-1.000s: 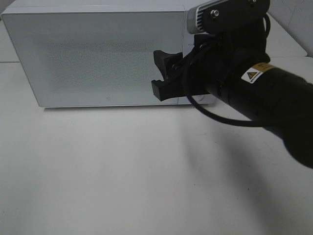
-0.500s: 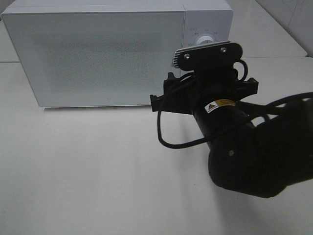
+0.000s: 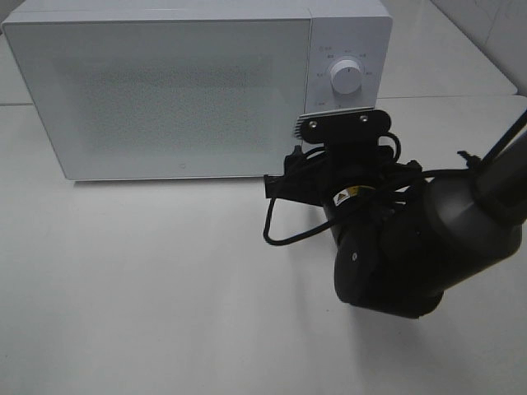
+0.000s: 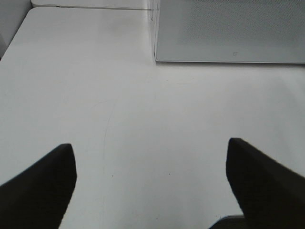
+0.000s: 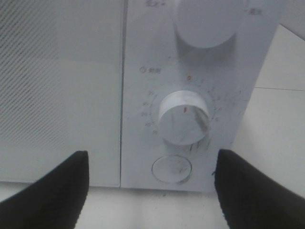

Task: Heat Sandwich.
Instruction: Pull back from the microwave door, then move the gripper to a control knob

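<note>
Next, I raise my right gripper's fingers, which are lined up with the round button [image 5: 171, 169] below the lower dial, so that they are on both sides of the lower dial [image 5: 184, 119] before I turn it.
The sandwich is out of view in every frame. A white microwave [image 3: 165, 90] stands at the back of the table with its door shut. My right gripper [image 3: 333, 169] hangs open just in front of the microwave's control panel. In the right wrist view the gripper [image 5: 151, 160] frames the lower dial [image 5: 183, 117] and the round button [image 5: 171, 168], touching neither. My left gripper [image 4: 150, 148] is open over bare table, well short of the microwave's front corner [image 4: 157, 52]. Nothing sits between either pair of fingers.
The panel's upper dial [image 3: 347, 76] shows above my right wrist camera. A black cable [image 3: 280, 234] loops down from the right arm over the white table [image 3: 123, 280]. A seam between tables runs past the microwave's right side [image 3: 461, 97].
My right arm has come down and in toward the microwave's front, turning level; the upper dial it covered now shows. Its jaws stay open. The door stays shut.
</note>
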